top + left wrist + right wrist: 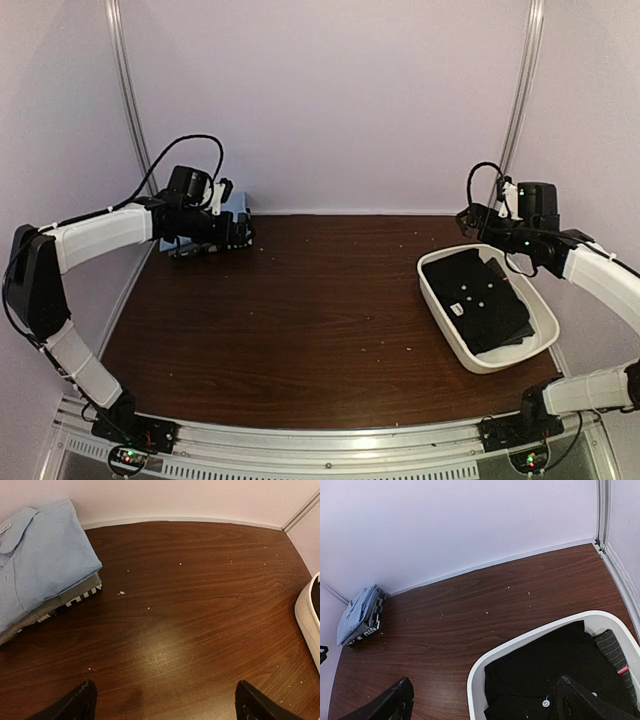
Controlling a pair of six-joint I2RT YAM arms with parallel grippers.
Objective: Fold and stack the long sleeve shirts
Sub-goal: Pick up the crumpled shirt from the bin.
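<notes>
A patterned edge with a red label (617, 660) shows from under the black shirt (478, 300), so another shirt should stay in the tub when I lift the black one.
A plain black long sleeve shirt (485, 300) with small white buttons lies loosely folded, mostly flat, in a white tub (432, 295) at the right of the table. In the right wrist view it (545, 670) fills the tub (520, 640), and a second dark cloth (610, 652) with a fine pale pattern and a red label lies along its right side. My right gripper (475, 222) (485, 685) hangs open above the tub's far end, holding nothing. My left gripper (238, 232) (165, 690) is open and empty over bare wood at the back left.
A stack of folded shirts (40, 565), light blue on top of grey and black-and-white striped ones, sits in the back left corner (362, 615), just left of my left gripper. The tub's edge (307, 615) shows at the right. Walls close the back and sides.
</notes>
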